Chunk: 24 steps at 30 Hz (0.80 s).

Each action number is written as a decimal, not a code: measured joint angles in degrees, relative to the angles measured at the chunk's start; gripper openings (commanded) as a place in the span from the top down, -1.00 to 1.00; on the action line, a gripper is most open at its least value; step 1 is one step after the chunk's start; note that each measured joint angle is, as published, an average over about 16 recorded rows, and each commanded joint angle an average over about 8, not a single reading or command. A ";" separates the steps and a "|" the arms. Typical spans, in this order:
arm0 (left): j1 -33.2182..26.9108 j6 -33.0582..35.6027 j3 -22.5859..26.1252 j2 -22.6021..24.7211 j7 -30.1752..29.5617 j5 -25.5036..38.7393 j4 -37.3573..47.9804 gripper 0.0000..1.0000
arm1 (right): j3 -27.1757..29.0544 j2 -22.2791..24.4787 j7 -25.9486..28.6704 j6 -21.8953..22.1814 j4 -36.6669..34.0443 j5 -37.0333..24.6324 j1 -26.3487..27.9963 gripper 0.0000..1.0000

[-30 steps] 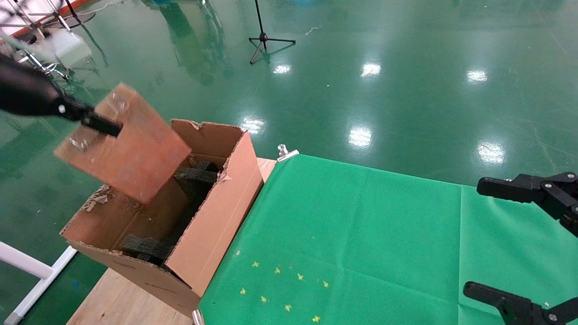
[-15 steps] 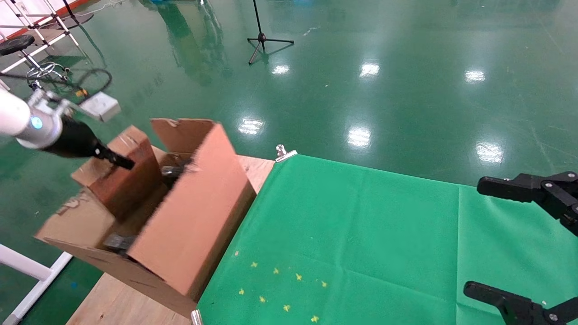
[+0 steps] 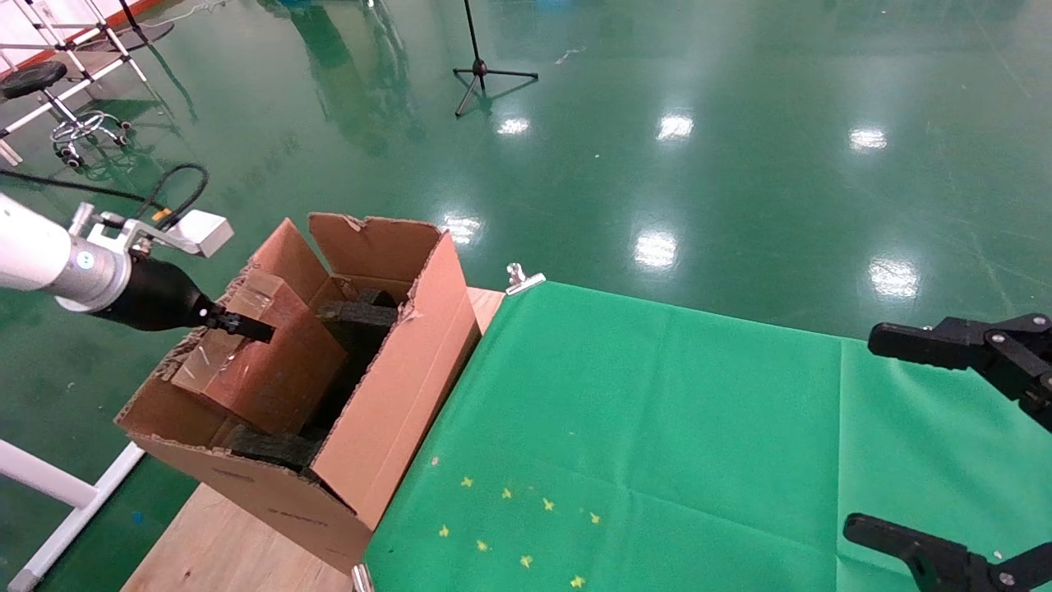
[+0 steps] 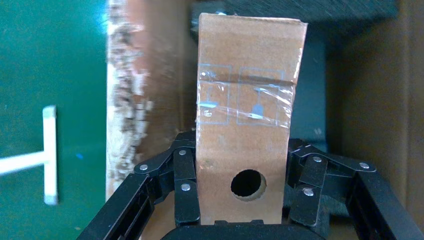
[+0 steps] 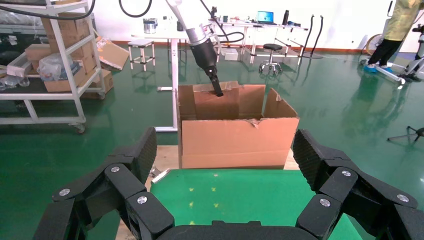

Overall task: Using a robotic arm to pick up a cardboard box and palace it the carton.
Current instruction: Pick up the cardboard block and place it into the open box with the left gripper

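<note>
The cardboard box sits at a slant inside the carton (image 3: 293,360). My left gripper should lift it, straighten it along the carton's far side (image 3: 283,255) and set it down beside the black foam.
The white robotic arm (image 3: 49,263) reaches in from the left, and its left gripper (image 3: 242,329) is shut on the small taped cardboard box (image 3: 271,362). The box sits tilted inside the large carton (image 3: 394,403), between the carton's left wall and the black foam pieces (image 3: 357,316). In the left wrist view the box (image 4: 245,145) stands between the fingers (image 4: 185,185), with its round hole facing the camera. The right wrist view shows the carton (image 5: 235,137), the box (image 5: 215,106) and the left arm (image 5: 200,45) from the front. My right gripper (image 3: 904,436) is open and empty over the green cloth at the right.
The carton stands on a wooden table end (image 3: 230,551), next to the green cloth (image 3: 657,444) with yellow marks. A metal clip (image 3: 519,278) holds the cloth's corner. A white frame (image 3: 66,501) lies below left, and a tripod (image 3: 481,70) stands on the floor.
The left gripper has lowered the cardboard box from above the carton down into it. The carton shifted and swung back. The right gripper has not moved.
</note>
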 measured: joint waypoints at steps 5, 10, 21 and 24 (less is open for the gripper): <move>1.39 -3.05 -0.41 0.14 -3.67 -0.62 1.72 1.00 | 0.00 0.00 0.00 0.00 0.00 0.00 0.00 -1.00; 3.02 -5.72 -0.46 0.40 -7.07 -0.70 2.48 1.00 | -0.01 0.00 0.00 0.00 0.00 0.01 0.00 -1.00; 6.13 -9.25 0.52 0.85 -10.17 0.69 1.34 1.00 | -0.02 0.01 -0.01 0.01 0.00 0.01 0.00 -1.00; 6.29 -9.90 0.72 0.79 -9.98 0.97 0.66 1.00 | -0.02 0.01 -0.01 0.01 0.00 0.01 0.01 -1.00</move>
